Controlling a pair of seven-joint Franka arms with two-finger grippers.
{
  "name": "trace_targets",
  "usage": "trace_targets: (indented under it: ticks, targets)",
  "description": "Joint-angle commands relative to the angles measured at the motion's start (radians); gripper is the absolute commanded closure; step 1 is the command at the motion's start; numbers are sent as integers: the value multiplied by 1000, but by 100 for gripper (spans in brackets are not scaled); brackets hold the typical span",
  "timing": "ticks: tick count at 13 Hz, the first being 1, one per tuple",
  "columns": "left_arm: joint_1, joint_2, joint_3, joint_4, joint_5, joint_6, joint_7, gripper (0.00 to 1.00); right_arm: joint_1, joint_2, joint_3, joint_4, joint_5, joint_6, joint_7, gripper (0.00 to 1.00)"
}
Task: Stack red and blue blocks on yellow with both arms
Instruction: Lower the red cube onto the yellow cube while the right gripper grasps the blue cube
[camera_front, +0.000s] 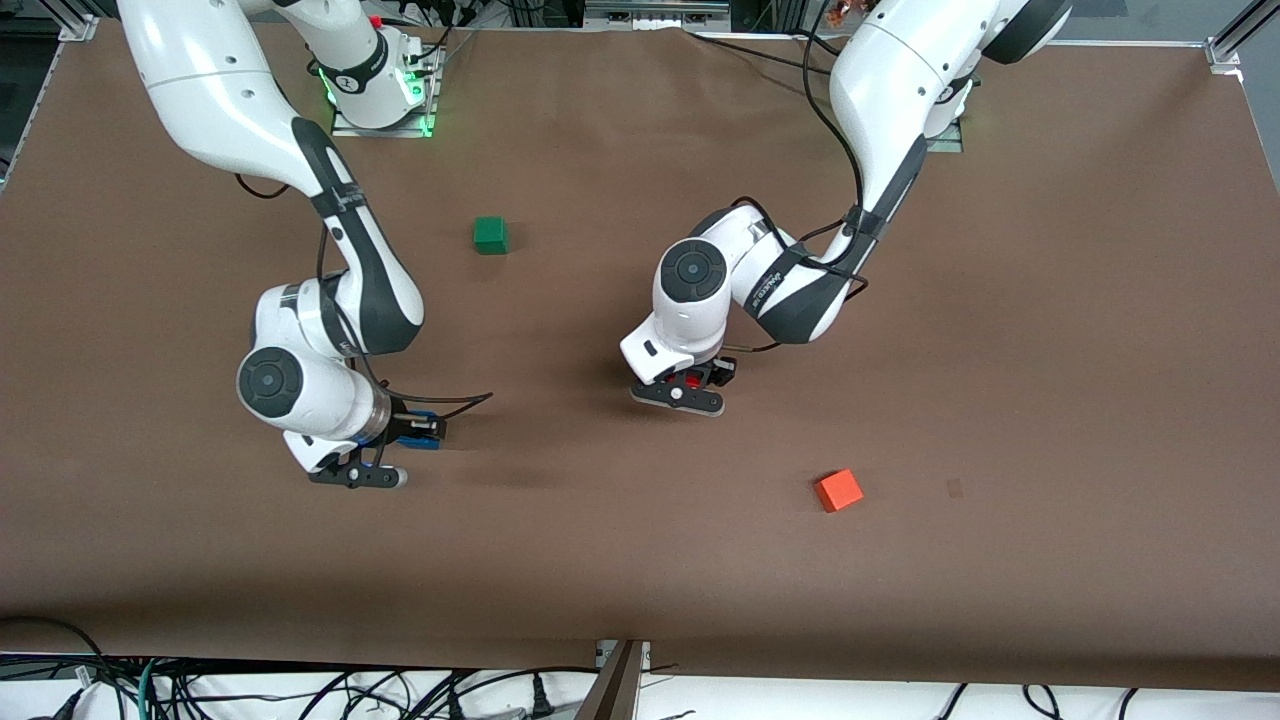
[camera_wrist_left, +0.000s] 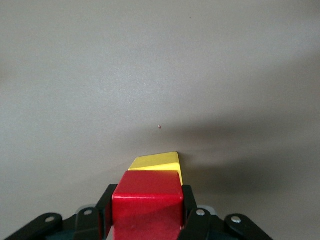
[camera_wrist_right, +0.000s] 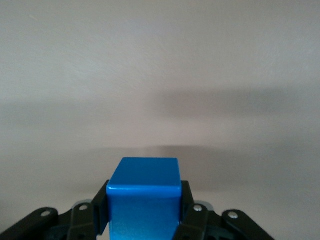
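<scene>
My left gripper is over the yellow cube (camera_wrist_left: 159, 161). It should let go of the red block (camera_wrist_left: 148, 202) and move out of the way before my right gripper brings the blue block.
My left gripper (camera_front: 690, 383) is shut on the deep red block (camera_front: 692, 379) near the table's middle. In the left wrist view the red block (camera_wrist_left: 147, 200) sits between the black fingers (camera_wrist_left: 189, 200), directly over the yellow cube (camera_wrist_left: 157, 162); I cannot tell whether they touch. The yellow cube is hidden under the hand in the front view. My right gripper (camera_front: 420, 430) is shut on the blue block (camera_front: 425, 417) and holds it low over the table toward the right arm's end. The right wrist view shows the blue block (camera_wrist_right: 144, 195) gripped on both sides.
A green cube (camera_front: 490, 235) lies between the two arms, farther from the front camera than both grippers. An orange cube (camera_front: 839, 490) lies nearer to the front camera, toward the left arm's end. The brown table (camera_front: 1000, 350) surrounds them.
</scene>
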Motion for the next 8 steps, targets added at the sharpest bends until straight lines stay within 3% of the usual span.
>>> trace_targets:
  ticks: [1, 5, 6, 7, 8]
  targets:
    - [-15, 15, 12, 39, 24, -5, -18, 97, 15, -2, 1, 63, 6, -65, -16, 53]
    - [-17, 17, 12, 51, 24, -7, -20, 96, 38, -1, 1, 79, 5, -65, -12, 52]
    - [-17, 15, 12, 51, 24, -7, -29, 89, 40, 1, 1, 79, 7, -65, -10, 52]
    - [-15, 14, 12, 51, 24, -7, -41, 7, 40, 2, 1, 79, 7, -65, -9, 52]
    - [-12, 12, 12, 56, 23, -8, -46, 0, 40, 2, 1, 79, 7, -65, -9, 52]
